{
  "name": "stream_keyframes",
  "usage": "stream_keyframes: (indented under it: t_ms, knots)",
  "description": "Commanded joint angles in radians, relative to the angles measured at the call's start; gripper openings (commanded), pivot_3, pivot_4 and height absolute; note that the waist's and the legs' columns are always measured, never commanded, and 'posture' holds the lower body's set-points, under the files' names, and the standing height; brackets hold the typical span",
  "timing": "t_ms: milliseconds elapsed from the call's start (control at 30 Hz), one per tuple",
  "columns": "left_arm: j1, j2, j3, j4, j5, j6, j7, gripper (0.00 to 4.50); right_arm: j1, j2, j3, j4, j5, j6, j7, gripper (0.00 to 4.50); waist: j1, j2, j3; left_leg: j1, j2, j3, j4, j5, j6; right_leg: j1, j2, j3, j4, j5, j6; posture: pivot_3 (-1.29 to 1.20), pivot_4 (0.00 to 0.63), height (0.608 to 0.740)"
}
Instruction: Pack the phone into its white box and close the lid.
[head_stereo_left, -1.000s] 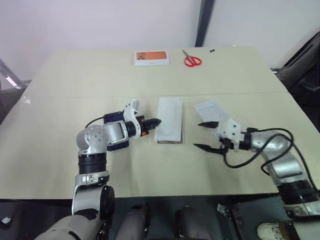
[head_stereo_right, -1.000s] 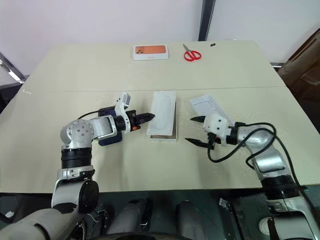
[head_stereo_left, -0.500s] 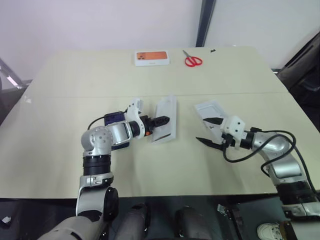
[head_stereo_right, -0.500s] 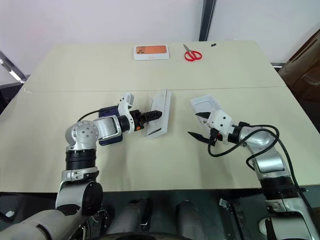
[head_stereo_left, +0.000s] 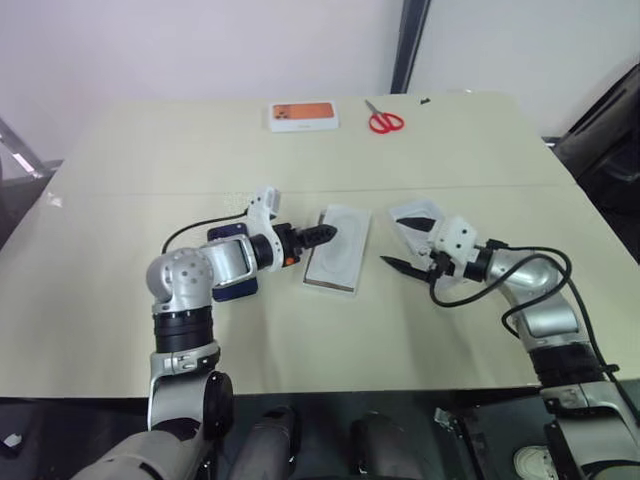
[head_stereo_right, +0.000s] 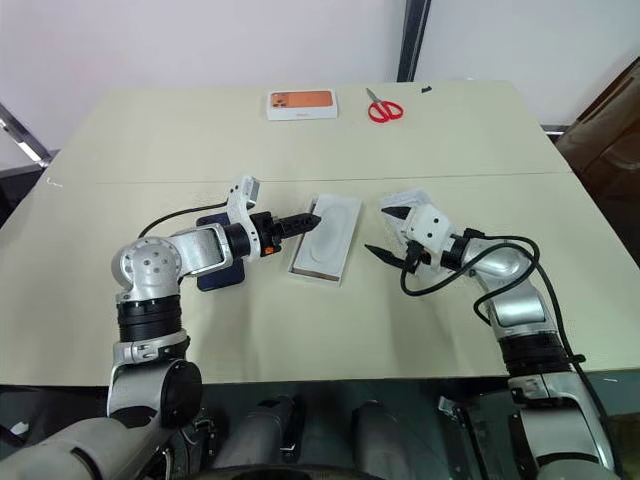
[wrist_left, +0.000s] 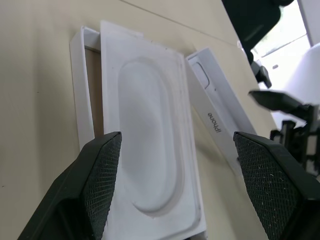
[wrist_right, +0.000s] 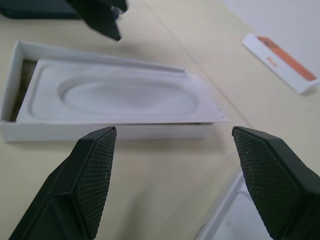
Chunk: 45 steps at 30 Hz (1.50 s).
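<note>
My gripper will push the thin white insert (head_stereo_left: 340, 246), lying crooked beside a part of the white box's brown bottom (wrist_left: 94, 90), and it will settle flat inside the white box.
The white box (head_stereo_left: 318, 284) lies at the table's middle with a thin white insert (wrist_left: 150, 125) resting askew on it; a strip of brown bottom shows along one wall. My left gripper (head_stereo_left: 318, 235) is open, its fingertips just off the box's far left corner, holding nothing. The dark navy phone (head_stereo_left: 240, 290) lies flat under my left forearm. Right of the box lies the lid (head_stereo_left: 412, 213), partly covered by my right gripper (head_stereo_left: 405, 245), which is open and empty and points at the box.
An orange-printed white box (head_stereo_left: 303, 116) and red scissors (head_stereo_left: 384, 121) lie near the table's far edge. A seam (head_stereo_left: 150, 193) crosses the tabletop behind the work area. Bare table surrounds the box on the near side.
The left gripper has opened. The insert, tipped up on edge half a second ago, now lies flat and askew on the box. The right gripper has moved left toward the box.
</note>
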Motion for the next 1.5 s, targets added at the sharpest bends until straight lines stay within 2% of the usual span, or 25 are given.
stream_keyframes:
  t_ms: [33,100,200,233,400,567,700,833,1133,1333,1500]
  knots:
    - [-0.014,0.041,0.025,-0.060,-0.047,-0.023,-0.055,3.75,-0.050,0.026,0.007,-0.011,-0.013,0.026,-0.040,3.90,-0.001,0.000,0.000,0.000,0.000,0.000,0.000,0.000,0.000,0.000,0.000,0.000,0.000,0.000,0.000,0.00,0.150,0.734]
    - [0.008,0.101,-0.014,-0.081,-0.015,-0.115,-0.130,3.75,-0.080,0.048,0.021,-0.007,-0.024,0.079,-0.064,3.90,-0.003,0.000,0.000,0.000,0.000,0.000,0.000,0.000,0.000,0.000,0.000,0.000,0.000,0.000,0.000,0.00,0.150,0.734]
    - [0.108,0.286,-0.173,-0.103,0.151,-0.420,-0.385,3.83,-0.134,0.118,0.052,-0.015,-0.043,0.162,-0.131,3.08,-0.009,0.001,-0.001,0.000,0.000,0.001,-0.002,0.001,-0.001,-0.001,0.000,0.001,0.000,0.000,0.000,0.00,0.150,0.734]
    - [0.138,0.324,-0.190,-0.096,0.174,-0.500,-0.454,3.83,-0.145,0.140,0.062,-0.020,-0.050,0.181,-0.150,2.70,-0.009,0.002,-0.001,0.000,0.000,0.001,-0.003,0.001,-0.002,-0.002,0.000,0.001,0.000,0.000,0.000,0.00,0.150,0.734]
    - [0.246,0.466,-0.231,-0.025,0.255,-0.748,-0.688,3.83,-0.191,0.201,0.158,0.034,-0.176,0.167,-0.227,0.08,0.004,0.002,-0.001,0.000,0.000,0.000,-0.005,0.002,-0.003,-0.003,0.000,0.001,-0.002,0.000,-0.001,0.00,0.150,0.734]
    - [0.293,0.488,-0.165,-0.031,0.184,-0.791,-0.790,3.83,-0.253,0.234,0.220,0.130,-0.266,0.156,-0.285,0.03,0.002,0.002,0.000,0.001,-0.001,-0.001,-0.005,0.002,-0.003,-0.005,-0.001,0.000,-0.002,0.000,-0.001,0.00,0.150,0.734]
    - [0.318,0.494,-0.153,-0.024,0.171,-0.784,-0.808,3.83,-0.289,0.212,0.310,0.191,-0.383,0.079,-0.290,0.03,-0.005,0.002,0.000,0.000,0.000,-0.001,-0.006,0.002,-0.003,-0.004,-0.001,0.000,-0.001,0.000,-0.001,0.00,0.150,0.734]
    - [0.331,0.468,-0.150,-0.013,0.180,-0.844,-0.811,3.83,-0.265,0.203,0.394,0.158,-0.422,0.028,-0.196,0.03,-0.007,0.002,0.000,0.001,0.000,-0.001,-0.007,0.002,-0.003,-0.004,-0.001,0.001,-0.001,0.000,-0.001,0.00,0.150,0.734]
    - [0.337,0.461,-0.167,-0.020,0.196,-0.871,-0.797,3.83,-0.205,0.223,0.404,0.055,-0.357,0.011,-0.079,0.03,-0.005,0.002,0.000,0.001,0.000,-0.001,-0.007,0.002,-0.003,-0.003,0.000,0.000,-0.001,0.000,-0.001,0.00,0.150,0.734]
    - [0.340,0.445,-0.194,-0.033,0.210,-0.873,-0.783,3.83,-0.227,0.207,0.375,0.094,-0.383,-0.005,-0.110,0.03,-0.005,0.002,0.000,0.001,0.000,-0.001,-0.007,0.002,-0.003,-0.004,0.000,0.000,-0.001,0.000,-0.001,0.00,0.150,0.734]
    - [0.343,0.440,-0.203,-0.037,0.214,-0.881,-0.782,3.83,-0.283,0.189,0.317,0.099,-0.328,0.002,-0.089,0.03,-0.004,0.002,0.000,0.001,0.000,-0.001,-0.007,0.002,-0.003,-0.003,0.000,0.000,-0.001,0.000,-0.001,0.00,0.150,0.734]
